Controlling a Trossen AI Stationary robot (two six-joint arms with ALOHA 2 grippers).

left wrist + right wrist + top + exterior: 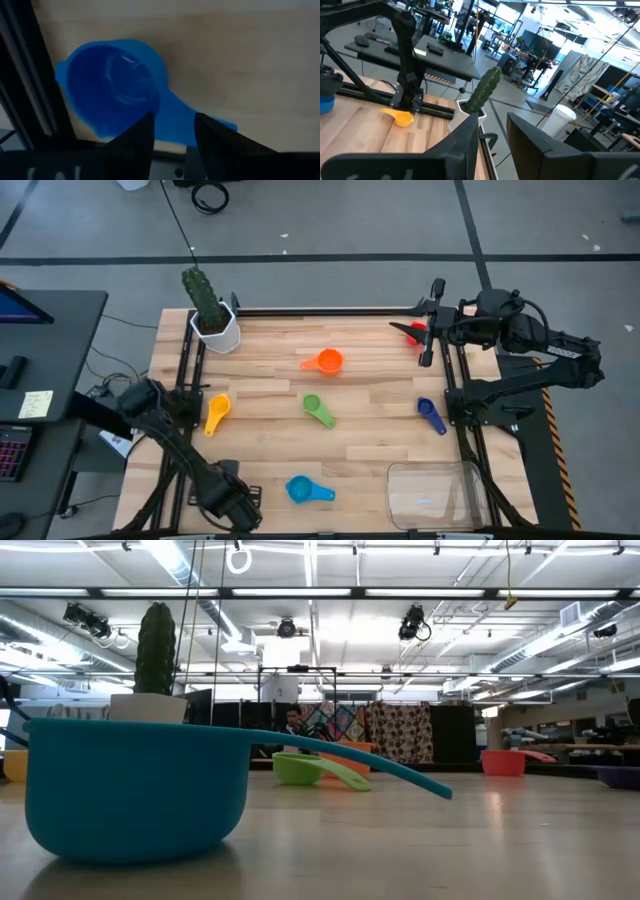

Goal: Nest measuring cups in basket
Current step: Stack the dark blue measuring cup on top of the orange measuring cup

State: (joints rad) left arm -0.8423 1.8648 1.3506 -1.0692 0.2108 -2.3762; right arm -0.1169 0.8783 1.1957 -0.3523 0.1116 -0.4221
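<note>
The blue cup's handle lies across under my left gripper's finger, so next I move back, turn my gripper and pinch the cup where handle meets bowl.
Seven measuring cups lie apart on the wooden table, bowls up: orange, green, yellow, dark blue, red, light blue and a second blue one under the left arm. The clear basket stands at the near right corner. My left gripper is low at the near left edge, beside the light blue cup; its open fingers are over the handle of another blue cup, by the left rail. My right gripper is open and raised at the far right corner, above the red cup, holding nothing.
A white pot with a green cactus stands at the far left corner. Black frame rails run along the table's left, right and far edges. Bare wood lies between the cups in the table's middle.
</note>
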